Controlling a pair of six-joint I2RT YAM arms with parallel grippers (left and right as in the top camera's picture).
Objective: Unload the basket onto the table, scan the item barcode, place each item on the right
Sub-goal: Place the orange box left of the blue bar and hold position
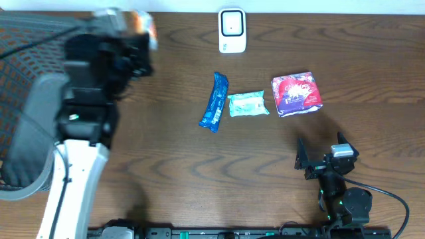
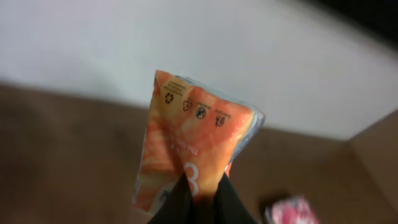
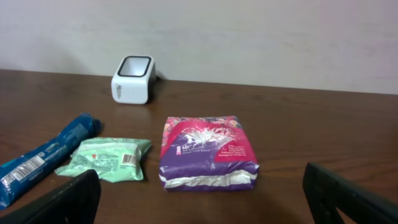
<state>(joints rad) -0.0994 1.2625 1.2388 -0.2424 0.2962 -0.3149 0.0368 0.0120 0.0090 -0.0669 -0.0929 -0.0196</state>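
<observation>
The orange packet [image 1: 147,28] is clear of the basket and the wood [image 1: 192,102] beside the blue packet is open, so my left gripper should go on going there and let go of the orange packet.
My left gripper [image 2: 202,194] is shut on the lower edge of an orange packet [image 2: 194,134], holding it up in the air with recycling marks and a white "3" facing the wrist camera. From overhead the packet [image 1: 145,28] shows blurred at the far left, well left of the white barcode scanner [image 1: 232,30] at the table's back edge. The scanner [image 3: 132,79] stands upright with its dark window on top. My right gripper [image 1: 321,153] rests low near the front right, open and holding nothing. No barcode shows on the orange packet.
A blue packet [image 1: 214,101], a pale green packet [image 1: 248,104] and a purple-pink pack [image 1: 297,93] lie in a row mid-table, in front of my right gripper [image 3: 208,202]. A dark mesh basket [image 1: 23,60] fills the far left. The left arm's grey and white body rises at the left.
</observation>
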